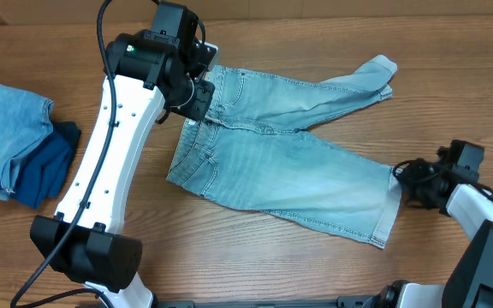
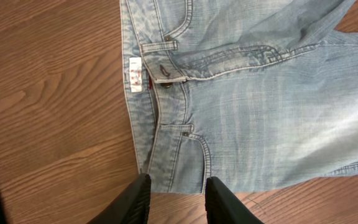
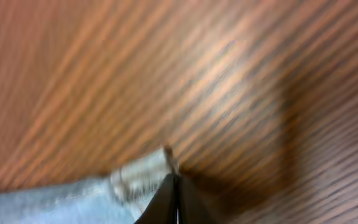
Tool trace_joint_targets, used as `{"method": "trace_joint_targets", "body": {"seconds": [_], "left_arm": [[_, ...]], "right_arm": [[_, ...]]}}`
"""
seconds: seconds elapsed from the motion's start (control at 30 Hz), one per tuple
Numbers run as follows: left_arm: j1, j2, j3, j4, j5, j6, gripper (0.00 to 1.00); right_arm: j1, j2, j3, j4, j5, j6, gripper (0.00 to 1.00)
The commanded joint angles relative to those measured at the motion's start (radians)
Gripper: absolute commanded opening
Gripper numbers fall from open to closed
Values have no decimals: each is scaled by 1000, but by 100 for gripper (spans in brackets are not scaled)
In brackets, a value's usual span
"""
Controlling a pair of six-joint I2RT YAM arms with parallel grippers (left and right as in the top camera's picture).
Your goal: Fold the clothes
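Observation:
The shorts' near leg slants toward me and the far leg's end [image 1: 383,72] is bunched, so my left gripper should first pull the waistband to the left and straighten the shorts.
The pale light-blue denim shorts [image 1: 289,162] lie on the wooden table with the far leg bunched and narrowed, waistband to the left and both legs pointing right. My left gripper [image 1: 198,100] hovers over the waistband, open and empty. In the left wrist view its fingers [image 2: 176,190] straddle the edge of the shorts [image 2: 247,106] near a front pocket. My right gripper [image 1: 403,174] is at the hemmed cuff of the near leg. In the blurred right wrist view its fingers [image 3: 176,186] are pressed together at the cuff [image 3: 135,180].
A folded light-blue garment [image 1: 2,128] and a dark navy folded garment [image 1: 50,162] lie at the table's left edge. The left arm's white links [image 1: 109,145] reach across the table left of the shorts.

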Motion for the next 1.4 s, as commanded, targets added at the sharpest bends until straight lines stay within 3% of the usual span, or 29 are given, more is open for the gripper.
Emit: {"method": "trace_joint_targets", "body": {"seconds": [0.0,0.1,0.17,0.3,0.4,0.67,0.8,0.83,0.93,1.07,1.23,1.37], "left_arm": [[7,-24,11,-3,-6,-5,37],[6,-24,11,22,-6,3,47],[6,-21,10,48,-6,24,45],[6,27,9,100,5,39,15],[6,126,9,180,32,89,4],[7,459,9,373,56,154,4],[7,567,9,546,56,150,4],[8,584,9,578,48,135,4],[38,642,9,655,-47,-55,4],[160,684,9,605,-101,-303,4],[261,684,10,516,-100,-311,4],[249,683,10,491,-100,-266,4]], "right_arm": [[-4,6,159,-36,99,16,4],[-4,6,304,-167,53,-11,4],[8,6,381,-295,-84,-47,4],[95,10,361,-468,-138,-50,4],[173,10,335,-484,-138,-66,4],[289,10,335,-491,-156,-97,6],[306,10,335,-496,-156,-97,6],[309,9,335,-496,-158,-105,7],[312,9,335,-492,-156,-148,7],[312,10,335,-433,-156,-148,7],[312,13,335,-270,-137,-109,10],[312,69,335,-163,-140,-26,17]]}}
